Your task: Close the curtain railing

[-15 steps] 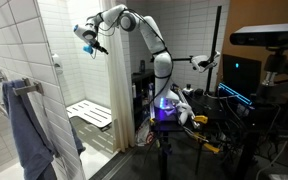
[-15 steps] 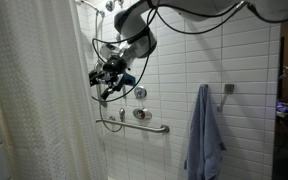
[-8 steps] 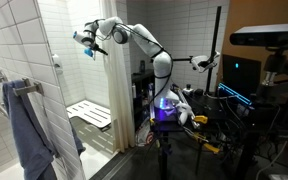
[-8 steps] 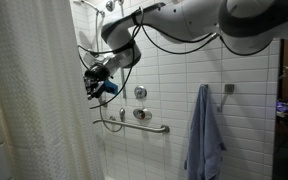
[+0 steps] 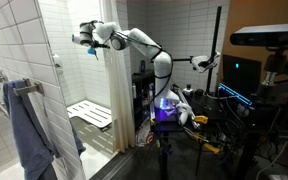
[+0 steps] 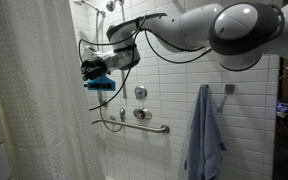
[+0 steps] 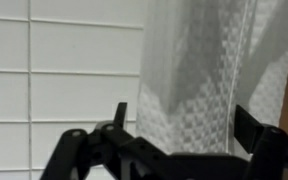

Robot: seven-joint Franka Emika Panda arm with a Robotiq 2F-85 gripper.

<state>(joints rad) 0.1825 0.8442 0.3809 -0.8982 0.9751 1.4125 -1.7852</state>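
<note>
I should back away and turn my gripper until both fingers straddle the hanging fabric (image 7: 189, 112) before closing on it, as the curtain's edge (image 7: 282, 90) spreads past one open finger.
The curtain is an off-white textured shower curtain. It hangs in folds at the left of an exterior view (image 6: 29, 100) and as a narrow bunch beside the robot in an exterior view (image 5: 117, 100). My gripper (image 6: 96, 76) is high up in the shower stall, close to the curtain's edge, and also shows in an exterior view (image 5: 86, 40). In the wrist view the gripper (image 7: 184, 125) is open, and the curtain (image 7: 199, 60) hangs just beyond its two dark fingers (image 7: 121, 115). I cannot tell whether the fabric is touched.
A blue-grey towel (image 6: 204, 130) hangs on the tiled wall and also shows in an exterior view (image 5: 22, 130). A grab bar (image 6: 134, 126) and shower valve (image 6: 140, 93) are on the wall. A white bench (image 5: 90, 114) stands in the stall. Monitors and cables (image 5: 239, 85) crowd the robot's side.
The arm has swung the gripper higher and sideways toward the curtain's edge. The jaws stayed open, and the curtain has not visibly moved.
</note>
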